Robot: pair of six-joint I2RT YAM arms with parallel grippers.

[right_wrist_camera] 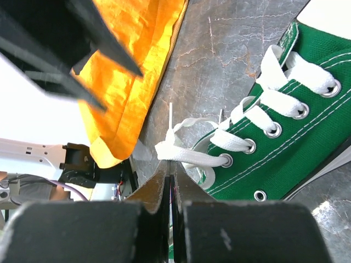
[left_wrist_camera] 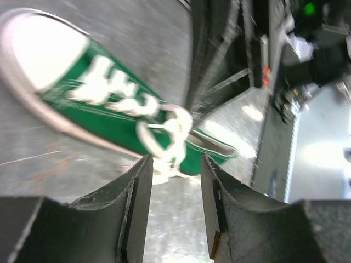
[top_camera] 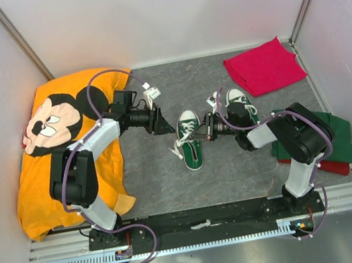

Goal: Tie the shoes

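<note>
The lace over the shoe [right_wrist_camera: 192,158] is in my right gripper, so my left gripper should take it, freeing my right one for the loose end [top_camera: 177,152] beside the shoe.
Two green shoes with white laces lie on the grey table, one in the middle [top_camera: 191,141] and one further back to the right [top_camera: 240,103]. My left gripper [top_camera: 165,126] hovers just left of the middle shoe's toe. Its jaws [left_wrist_camera: 175,160] stand open with nothing between them, and that shoe [left_wrist_camera: 104,107] with its knotted lace [left_wrist_camera: 167,131] lies beyond them. My right gripper [top_camera: 207,129] reaches the same shoe [right_wrist_camera: 290,126] from the right and is shut [right_wrist_camera: 171,164]. A lace [right_wrist_camera: 189,155] from the top eyelet crosses right at its tips. Whether it is pinched I cannot tell.
An orange Mickey Mouse shirt [top_camera: 68,140] covers the table's left side, under the left arm. A folded red cloth [top_camera: 263,65] lies at the back right. A green cloth [top_camera: 337,132] on something red [top_camera: 333,167] sits by the right wall. White walls close three sides.
</note>
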